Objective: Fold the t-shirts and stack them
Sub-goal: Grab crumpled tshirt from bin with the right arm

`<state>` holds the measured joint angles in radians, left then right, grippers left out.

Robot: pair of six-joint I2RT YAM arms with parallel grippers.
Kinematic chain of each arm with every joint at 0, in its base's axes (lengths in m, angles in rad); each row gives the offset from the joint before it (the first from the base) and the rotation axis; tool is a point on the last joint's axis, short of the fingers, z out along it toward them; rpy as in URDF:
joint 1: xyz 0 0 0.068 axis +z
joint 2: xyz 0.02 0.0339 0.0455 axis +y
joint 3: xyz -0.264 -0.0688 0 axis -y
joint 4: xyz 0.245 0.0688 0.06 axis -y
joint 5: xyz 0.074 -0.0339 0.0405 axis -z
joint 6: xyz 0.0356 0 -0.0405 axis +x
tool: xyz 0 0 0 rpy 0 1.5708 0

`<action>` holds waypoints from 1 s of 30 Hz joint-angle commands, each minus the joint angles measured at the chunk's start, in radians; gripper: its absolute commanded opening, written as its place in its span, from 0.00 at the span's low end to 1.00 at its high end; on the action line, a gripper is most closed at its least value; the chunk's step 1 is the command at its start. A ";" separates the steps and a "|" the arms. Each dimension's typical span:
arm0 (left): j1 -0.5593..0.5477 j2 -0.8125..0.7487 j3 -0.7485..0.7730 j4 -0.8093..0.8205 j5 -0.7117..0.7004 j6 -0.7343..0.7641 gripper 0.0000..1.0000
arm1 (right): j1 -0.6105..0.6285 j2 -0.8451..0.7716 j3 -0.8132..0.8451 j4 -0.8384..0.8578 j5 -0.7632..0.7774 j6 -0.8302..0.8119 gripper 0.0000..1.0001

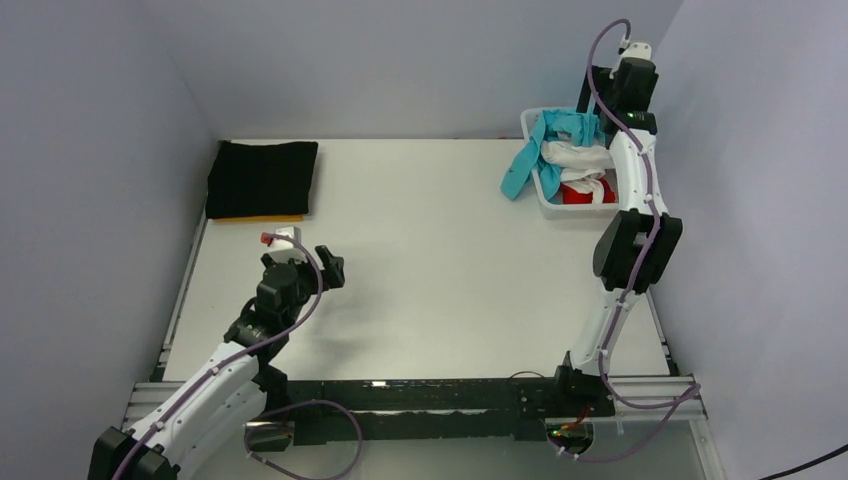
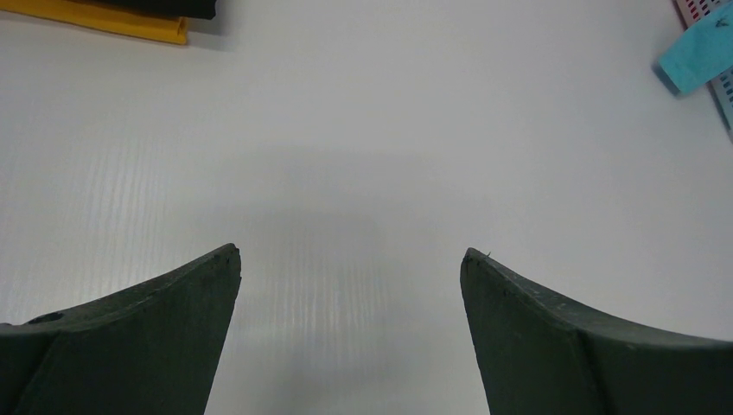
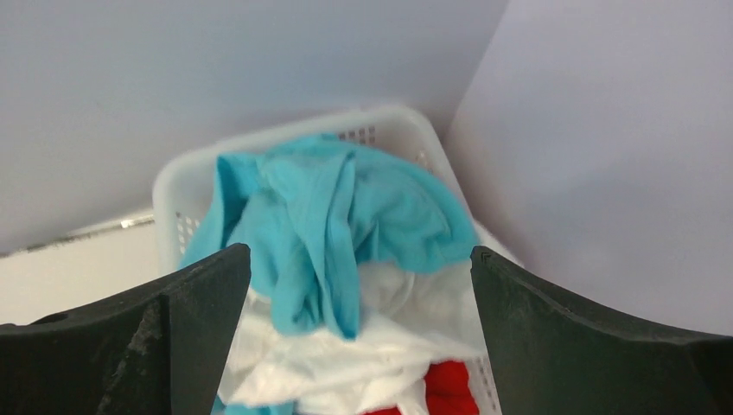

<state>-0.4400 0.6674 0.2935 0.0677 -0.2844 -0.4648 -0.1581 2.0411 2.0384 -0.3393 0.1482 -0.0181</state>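
Observation:
Loose turquoise folds [image 3: 324, 216] lie on top, so the turquoise t-shirt [image 1: 568, 124] should come out by itself when the robot lifts it, and the white t-shirt should stay in the basket.
A turquoise t-shirt [image 1: 545, 148] lies crumpled on top of a white t-shirt [image 1: 578, 158] and a red t-shirt [image 1: 588, 193] in the white basket [image 1: 546, 197], with one end hanging over the basket's left rim. In the right wrist view the turquoise t-shirt [image 3: 333, 229], white t-shirt [image 3: 346, 363] and red t-shirt [image 3: 445, 389] sit below my right gripper [image 3: 359, 259], which is open above them, holding nothing. A folded black t-shirt [image 1: 262, 177] rests on an orange-yellow t-shirt [image 1: 258, 218] at the far left. My left gripper [image 2: 350, 255] hangs open over bare table.
The basket stands in the far right corner against the walls. The white table [image 1: 420, 260] is boxed in by grey walls at the left, back and right. The right arm [image 1: 632, 230] reaches along the right side to the basket.

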 commanded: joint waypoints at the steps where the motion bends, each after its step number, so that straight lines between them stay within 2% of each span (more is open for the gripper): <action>1: 0.000 0.016 0.035 0.046 0.017 -0.001 0.99 | -0.011 0.113 0.201 -0.024 -0.142 -0.011 1.00; 4: -0.002 0.018 0.036 0.039 0.010 -0.003 0.99 | -0.013 0.211 0.316 -0.075 -0.088 0.011 0.94; 8: -0.001 0.013 0.036 0.039 0.004 0.001 0.99 | -0.014 0.233 0.273 -0.005 -0.075 0.015 0.82; 12: -0.001 0.021 0.036 0.040 0.005 -0.001 0.99 | -0.013 0.280 0.302 -0.001 -0.090 0.045 0.71; 14: -0.002 0.026 0.038 0.037 0.002 -0.003 1.00 | -0.014 0.298 0.312 0.000 -0.097 0.054 0.57; 17: -0.001 0.031 0.041 0.035 0.001 -0.001 0.99 | -0.014 0.290 0.296 0.028 -0.094 0.059 0.29; 19: -0.001 0.032 0.041 0.037 0.002 -0.001 0.99 | -0.014 0.277 0.291 0.048 -0.093 0.063 0.07; 20: -0.001 0.033 0.040 0.038 0.002 -0.002 0.99 | -0.013 0.271 0.295 0.051 -0.093 0.064 0.00; 30: -0.002 0.026 0.038 0.038 0.003 -0.008 0.99 | -0.014 0.116 0.277 0.171 -0.068 0.085 0.00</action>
<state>-0.4400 0.6998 0.2939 0.0673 -0.2848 -0.4652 -0.1707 2.3322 2.3051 -0.3210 0.0616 0.0429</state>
